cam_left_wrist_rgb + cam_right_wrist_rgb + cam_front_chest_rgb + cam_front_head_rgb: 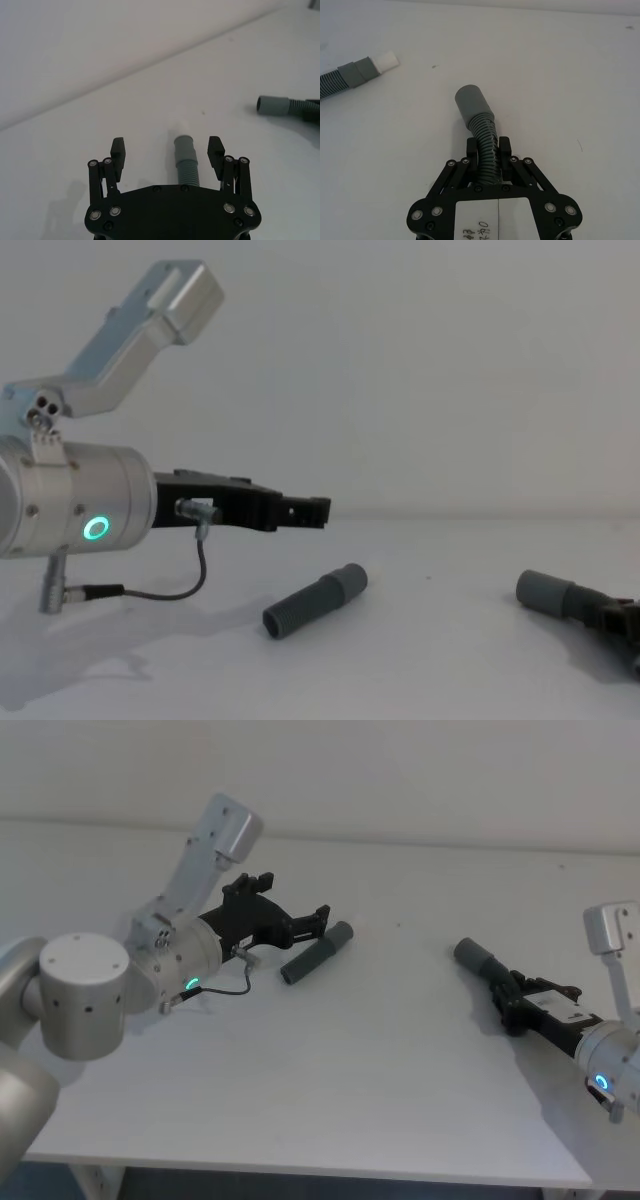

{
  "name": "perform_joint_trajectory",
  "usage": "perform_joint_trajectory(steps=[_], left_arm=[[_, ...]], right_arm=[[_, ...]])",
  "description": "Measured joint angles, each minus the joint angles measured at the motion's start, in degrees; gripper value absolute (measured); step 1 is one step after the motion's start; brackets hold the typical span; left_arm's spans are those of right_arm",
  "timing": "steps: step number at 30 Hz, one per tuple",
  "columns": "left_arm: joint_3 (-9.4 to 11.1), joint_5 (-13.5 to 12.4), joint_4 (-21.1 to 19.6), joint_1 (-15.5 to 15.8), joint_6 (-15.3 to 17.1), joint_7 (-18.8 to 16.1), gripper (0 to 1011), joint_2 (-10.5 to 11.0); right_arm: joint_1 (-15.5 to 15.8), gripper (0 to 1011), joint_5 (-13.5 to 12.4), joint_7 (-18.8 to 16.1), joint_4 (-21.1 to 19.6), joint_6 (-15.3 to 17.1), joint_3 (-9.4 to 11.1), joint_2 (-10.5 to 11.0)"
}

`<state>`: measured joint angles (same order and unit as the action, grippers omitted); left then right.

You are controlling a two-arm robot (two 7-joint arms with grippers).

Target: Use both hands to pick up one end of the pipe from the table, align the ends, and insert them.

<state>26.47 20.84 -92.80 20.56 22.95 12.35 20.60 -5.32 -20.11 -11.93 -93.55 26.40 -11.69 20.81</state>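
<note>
My gripper will push the short piece and the longer piece together. The longer piece's grey collar shows a dark opening (259,105), so the short piece's white tip will go inside it.
The short straight pipe piece (318,952) lies on the white table (400,1060), its grey collar (184,145) pointing away from my left arm. My left gripper (290,900) hovers open above it, and in the left wrist view the piece sits between the spread fingers (215,146). From the side, the left gripper (316,508) is clearly higher than the piece (315,602). My right gripper (488,146) is shut on the ribbed part of the longer pipe piece (489,150). Its plain grey collar (475,957) sticks out ahead of the fingers. The short piece's white tip (386,60) faces it.
A wide strip of bare table (400,935) separates the two pipe pieces. The front edge of the table (320,1170) runs close to my arms. A plain wall (420,360) stands behind the table.
</note>
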Motion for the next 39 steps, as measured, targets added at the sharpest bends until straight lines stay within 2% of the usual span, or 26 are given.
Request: perform_joint_trajectory(steps=[6,12,13,21,31,39], left_arm=[[1.7,-0.1,1.7,2.8,3.7,2.3,1000,0.3],[3.4,-1.5,3.4,4.9,4.4,4.1,1000,0.8],[4.5,-2.6,4.6,6.2,4.3,5.0,1000,1.1],[6.8,-5.2,7.5,8.6,2.6,6.7,1000,1.3],[8.5,-7.8,10.2,9.9,-0.1,7.0,1000,0.7],[9.2,-8.7,11.4,10.1,-0.6,7.4,1000,0.1]], right_arm=[[0.0,248,0.0,0.0,0.0,0.0,0.0,0.0],[0.0,249,0.0,0.0,0.0,0.0,0.0,0.0],[0.0,248,0.0,0.0,0.0,0.0,0.0,0.0],[0.0,248,0.0,0.0,0.0,0.0,0.0,0.0],[0.0,248,0.0,0.0,0.0,0.0,0.0,0.0],[0.0,248,0.0,0.0,0.0,0.0,0.0,0.0]])
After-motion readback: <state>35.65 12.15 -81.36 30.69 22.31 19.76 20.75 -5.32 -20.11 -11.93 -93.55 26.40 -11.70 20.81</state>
